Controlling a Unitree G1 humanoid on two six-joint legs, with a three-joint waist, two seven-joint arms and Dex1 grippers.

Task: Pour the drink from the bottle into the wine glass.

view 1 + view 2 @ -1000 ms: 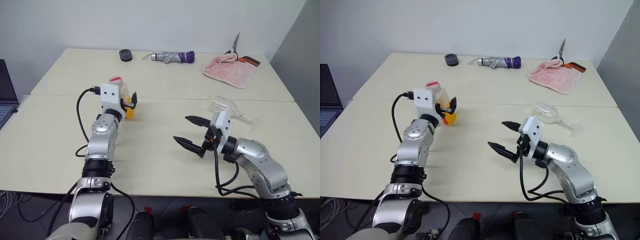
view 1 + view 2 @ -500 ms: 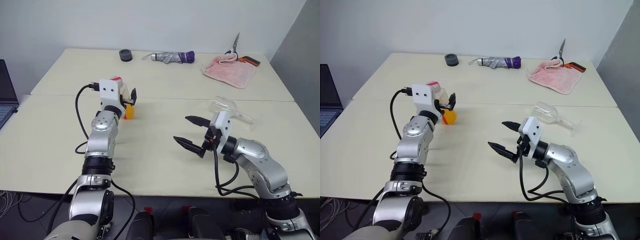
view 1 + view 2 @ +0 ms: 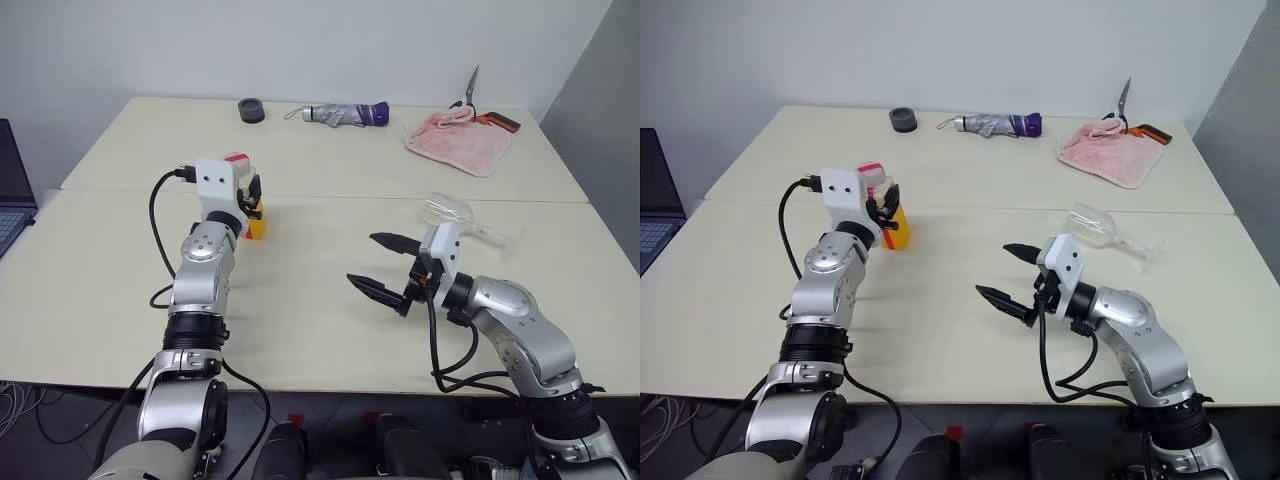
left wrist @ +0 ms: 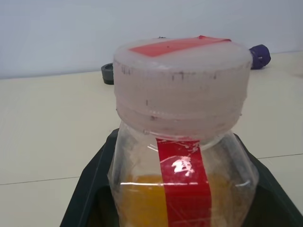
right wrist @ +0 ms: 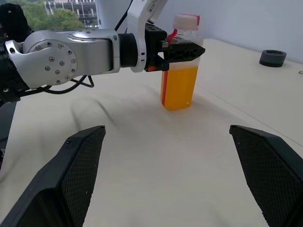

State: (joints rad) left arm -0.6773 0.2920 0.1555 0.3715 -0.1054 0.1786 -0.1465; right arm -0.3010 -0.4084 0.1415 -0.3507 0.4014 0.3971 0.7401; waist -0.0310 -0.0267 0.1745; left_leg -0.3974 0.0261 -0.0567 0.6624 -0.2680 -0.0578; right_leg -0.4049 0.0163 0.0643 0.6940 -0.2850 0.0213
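My left gripper should bring the bottle to the table's middle (image 3: 335, 255), because the pale cap (image 3: 872, 173) closes the bottle and my right gripper can reach and twist the cap there.
The bottle (image 3: 256, 222) stands upright on the left half of the table, its lower part filled with the orange drink (image 5: 178, 87); it has a red label strip and a pale cap with red tape (image 4: 182, 71). My left gripper (image 3: 251, 196) is shut on the bottle's upper body, one black finger on either side. The wine glass (image 3: 452, 213) lies on its side on the right, just behind my right gripper (image 3: 363, 258). That gripper hovers over the table with its fingers wide open and nothing between them, and it points towards the bottle.
At the back of the table lie a roll of black tape, a folded umbrella (image 3: 345, 114), a pink cloth (image 3: 458, 141) and scissors (image 3: 482, 112). A laptop (image 3: 10, 190) sits at the far left edge. A seam (image 3: 340, 197) runs between the two tabletops.
My left gripper's fingers have closed from wide open onto the bottle, which now stands straighter. The right arm has stayed still.
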